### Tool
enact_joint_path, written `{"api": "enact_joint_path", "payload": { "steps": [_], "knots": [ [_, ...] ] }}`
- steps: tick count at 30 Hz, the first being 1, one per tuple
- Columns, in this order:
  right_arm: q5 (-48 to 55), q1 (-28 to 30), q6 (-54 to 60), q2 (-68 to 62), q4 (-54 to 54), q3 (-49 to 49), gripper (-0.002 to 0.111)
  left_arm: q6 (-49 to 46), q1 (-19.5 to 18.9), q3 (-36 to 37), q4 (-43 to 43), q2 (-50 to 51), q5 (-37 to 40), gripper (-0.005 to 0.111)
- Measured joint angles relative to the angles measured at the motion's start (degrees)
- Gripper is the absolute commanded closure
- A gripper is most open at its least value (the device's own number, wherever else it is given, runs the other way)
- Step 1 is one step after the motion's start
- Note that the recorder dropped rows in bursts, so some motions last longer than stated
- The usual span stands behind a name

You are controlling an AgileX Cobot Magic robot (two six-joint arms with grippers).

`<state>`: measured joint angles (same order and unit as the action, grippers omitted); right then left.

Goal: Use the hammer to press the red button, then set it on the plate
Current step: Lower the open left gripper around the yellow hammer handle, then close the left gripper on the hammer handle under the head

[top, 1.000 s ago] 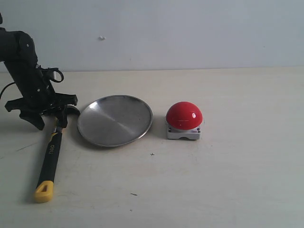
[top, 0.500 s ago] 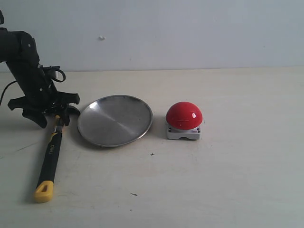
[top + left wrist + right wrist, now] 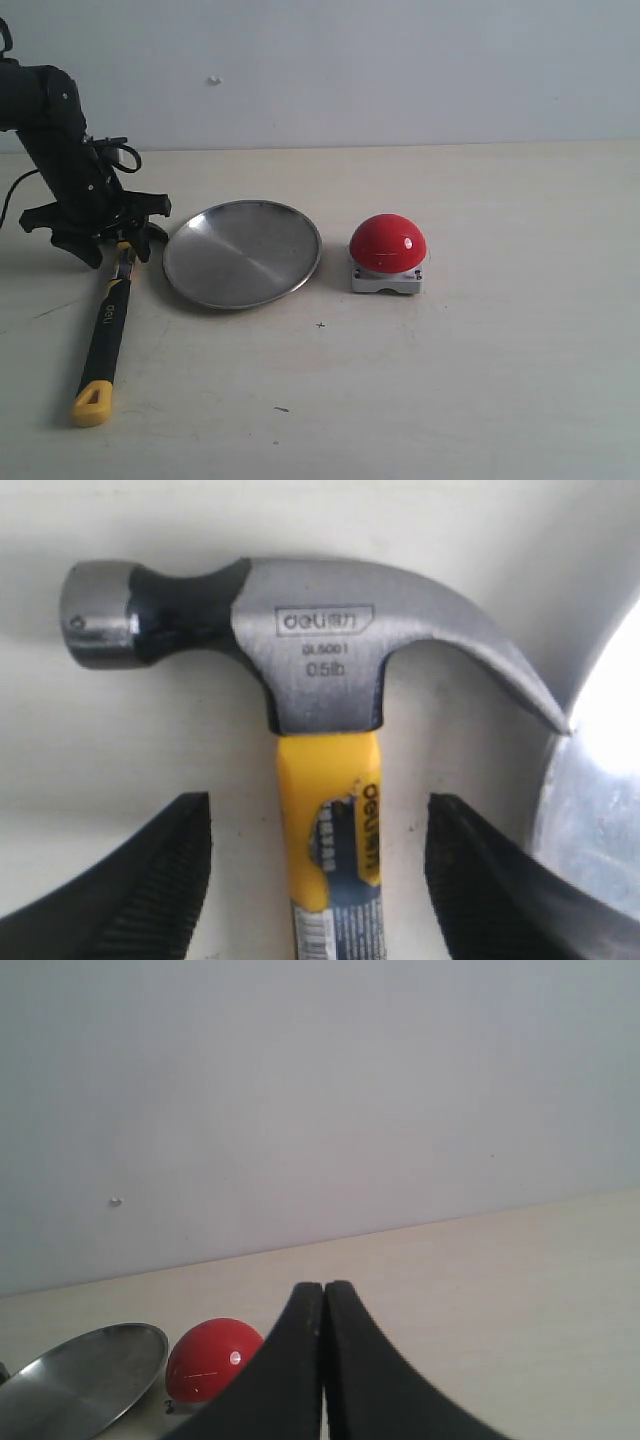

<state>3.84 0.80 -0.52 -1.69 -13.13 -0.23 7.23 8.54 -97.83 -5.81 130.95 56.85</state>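
My gripper will make the hammer tip yellow looped end [image 3: 92,403] down when it lifts the hammer, because the long handle [image 3: 107,328] reaches far past the hammer's neck between my fingers.
The hammer [image 3: 107,322] lies flat on the table at the left, its yellow looped end toward the front and its head under my left gripper [image 3: 112,240]. In the left wrist view the yellow neck [image 3: 325,790] lies between the two black fingers [image 3: 160,880], which stand wide apart on either side of the neck without touching it, and the metal head [image 3: 300,640] lies beyond their tips. The silver plate [image 3: 242,253] sits just right of the hammer head. The red button [image 3: 388,243] stands right of the plate. My right gripper [image 3: 324,1295] is shut and empty, seen only in its wrist view.
The plate's rim [image 3: 590,810] lies close beside the hammer's claw tip. A pale wall [image 3: 350,70] runs behind the table. Bare tabletop [image 3: 520,350] stretches to the right of the button and along the front.
My left gripper has shifted slightly toward the back over the hammer's head end. The hammer, plate and button have not moved.
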Motion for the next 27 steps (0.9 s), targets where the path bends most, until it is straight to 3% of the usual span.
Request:
{"api": "enact_joint_path", "payload": {
  "steps": [27],
  "knots": [
    [0.00,0.00,0.00,0.00,0.00,0.00,0.108,1.12,0.00,0.00,0.94,0.61,-0.89,0.050]
  ]
}}
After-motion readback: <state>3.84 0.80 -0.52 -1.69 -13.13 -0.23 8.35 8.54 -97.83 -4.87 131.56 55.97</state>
